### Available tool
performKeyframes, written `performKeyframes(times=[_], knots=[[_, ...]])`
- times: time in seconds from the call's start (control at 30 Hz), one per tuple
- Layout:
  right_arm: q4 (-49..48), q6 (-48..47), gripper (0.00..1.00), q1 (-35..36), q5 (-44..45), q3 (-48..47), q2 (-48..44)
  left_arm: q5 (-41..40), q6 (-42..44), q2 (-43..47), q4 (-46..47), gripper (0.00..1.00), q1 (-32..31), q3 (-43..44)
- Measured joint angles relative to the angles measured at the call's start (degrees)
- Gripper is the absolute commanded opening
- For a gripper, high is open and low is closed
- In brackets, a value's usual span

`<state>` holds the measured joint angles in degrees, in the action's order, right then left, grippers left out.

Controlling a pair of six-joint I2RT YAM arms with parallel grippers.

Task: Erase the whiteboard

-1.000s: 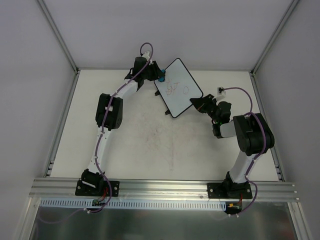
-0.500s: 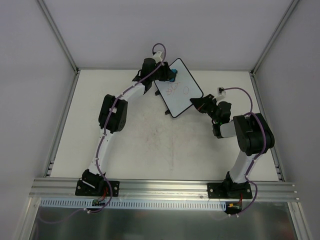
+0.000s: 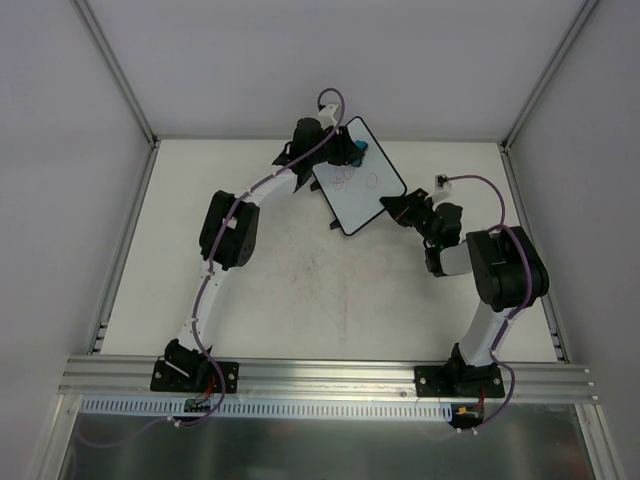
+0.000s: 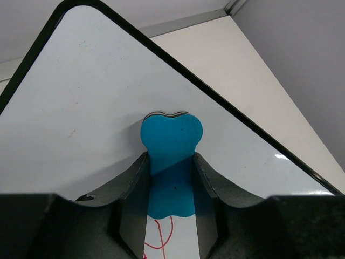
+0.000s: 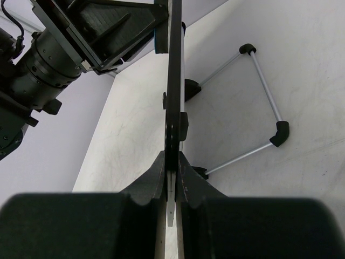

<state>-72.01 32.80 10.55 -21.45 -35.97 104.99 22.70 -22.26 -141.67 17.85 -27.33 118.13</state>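
Note:
The eraser (image 3: 361, 147) is near the top edge of the whiteboard, above the marks that are left, so my left gripper should wipe it back down over the red scribbles (image 3: 371, 180).
The whiteboard (image 3: 362, 190) stands tilted at the back middle of the table, with red scribbles (image 3: 342, 178) on its face. My left gripper (image 3: 352, 150) is shut on a small blue eraser (image 4: 171, 162) and presses it against the board's upper part; white board surface (image 4: 81, 108) surrounds it and red marks (image 4: 156, 240) show just below. My right gripper (image 3: 392, 208) is shut on the board's right edge (image 5: 173, 97), seen edge-on in the right wrist view.
The board's metal wire stand (image 5: 267, 108) with black feet rests on the table behind it. Grey enclosure walls and aluminium rails (image 3: 125, 250) border the table. The left arm's body (image 5: 54, 65) is close to the board's far side.
My left gripper with the eraser has moved right and up across the board's top. Some of the red scribbles at the upper left are gone. The right arm has not moved.

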Motion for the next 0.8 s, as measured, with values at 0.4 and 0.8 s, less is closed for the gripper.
performKeyframes(times=[0.4,0.8], knots=[[0.0,0.1,0.00,0.0,0.0,0.0,0.0,-0.3,-9.6,0.7,3.6,0.22,3.8,-6.6],[0.0,0.0,0.00,0.0,-0.1,0.0,0.0,-4.3,-14.5,3.8,3.5,0.22,6.1,-15.0]])
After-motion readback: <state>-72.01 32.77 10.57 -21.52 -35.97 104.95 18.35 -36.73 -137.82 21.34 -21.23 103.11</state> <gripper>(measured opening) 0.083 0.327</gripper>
